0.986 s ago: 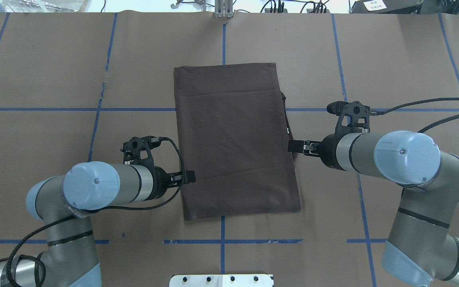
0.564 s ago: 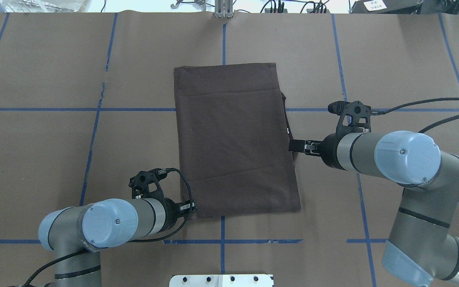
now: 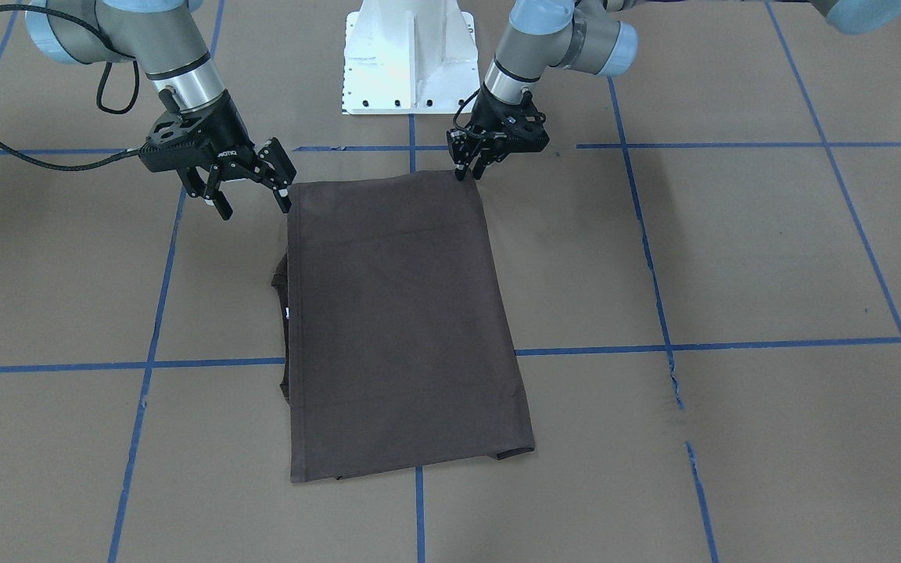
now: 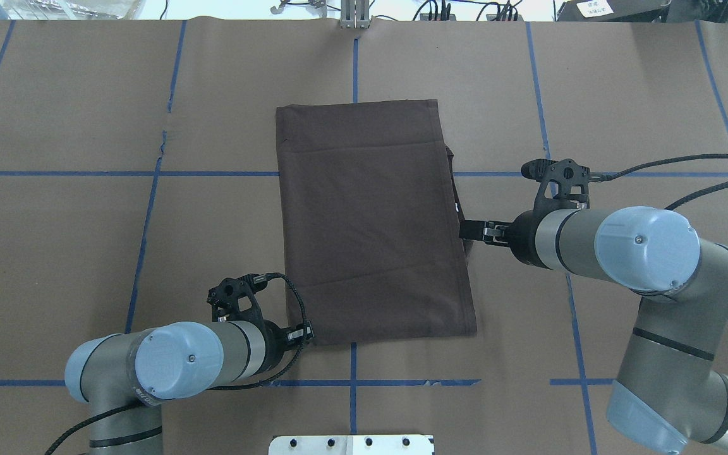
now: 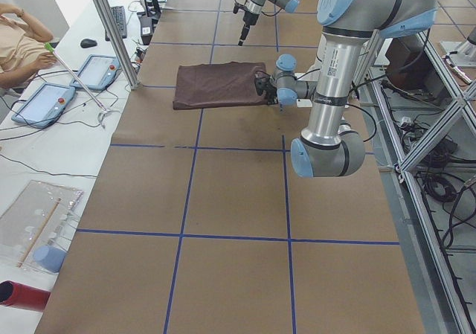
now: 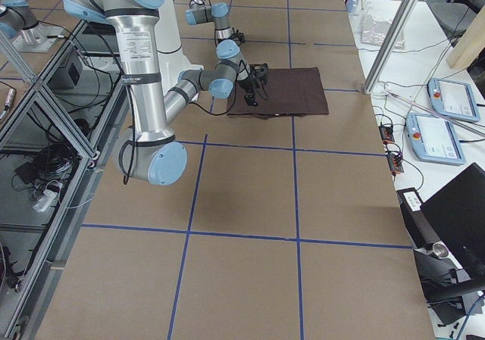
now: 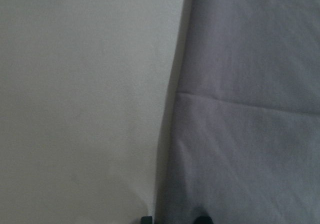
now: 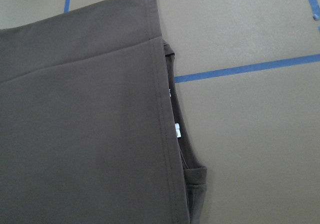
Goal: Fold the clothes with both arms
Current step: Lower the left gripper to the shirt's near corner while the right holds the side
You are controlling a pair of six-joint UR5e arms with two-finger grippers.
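Observation:
One near corner of the T-shirt has my left gripper at it, but the T-shirt's other near corner is free. Next, my right gripper will pinch the T-shirt's side a little beyond that free corner before the fold.
The dark brown T-shirt (image 4: 370, 221) lies folded in a flat rectangle on the brown paper, and also shows in the front view (image 3: 396, 313). My left gripper (image 4: 307, 333) is down at the shirt's near left corner. In the front view (image 3: 466, 172) its fingers stand close together on that corner. The left wrist view shows the cloth edge (image 7: 170, 134) running between two dark fingertips. My right gripper (image 4: 463, 231) is wide open beside the shirt's right edge, clear of the cloth in the front view (image 3: 253, 203). White neck tags (image 8: 177, 130) peek out from under that edge.
The white pedestal base (image 3: 407, 55) stands just behind the shirt's near edge. Blue tape lines (image 4: 353, 363) cross the paper. An operator (image 5: 18, 40) and tablets (image 5: 44, 100) are beyond the table's far side, next to an aluminium post (image 5: 111, 29).
My left gripper moved along the near part of the shirt's left edge to the near left corner, and lowered there. The right arm and the shirt barely moved.

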